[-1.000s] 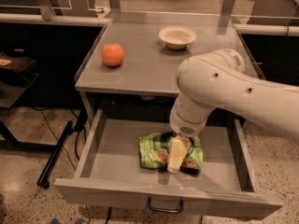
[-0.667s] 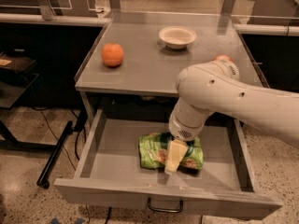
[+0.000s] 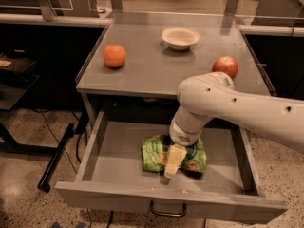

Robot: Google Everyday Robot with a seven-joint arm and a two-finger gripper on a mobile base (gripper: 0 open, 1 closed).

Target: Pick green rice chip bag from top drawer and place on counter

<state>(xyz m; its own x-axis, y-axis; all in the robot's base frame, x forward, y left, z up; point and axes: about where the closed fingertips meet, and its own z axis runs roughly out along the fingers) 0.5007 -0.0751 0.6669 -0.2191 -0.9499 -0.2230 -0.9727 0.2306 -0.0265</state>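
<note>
My gripper keeps going down and closes on the bag (image 3: 155,154), because its fingers are over the green rice chip bag's middle (image 3: 185,163) and clear of the drawer's sides.
The green rice chip bag (image 3: 153,157) lies crinkled on the bottom of the open top drawer (image 3: 117,156), near its middle. My gripper (image 3: 174,162) hangs from the white arm straight down onto the bag and covers its middle part. The bag rests flat on the drawer floor. The grey counter (image 3: 156,72) is right above and behind the drawer. The drawer's dark handle (image 3: 167,210) shows on its front.
On the counter stand an orange (image 3: 114,56) at the left, a white bowl (image 3: 180,37) at the back and a red apple (image 3: 225,65) at the right. My arm (image 3: 247,113) crosses the counter's right front corner. Dark tables flank both sides.
My arm has swung lower and slightly to the left, uncovering the red apple. The gripper has stayed over the bag, shifting slightly left and down. The bag has not moved.
</note>
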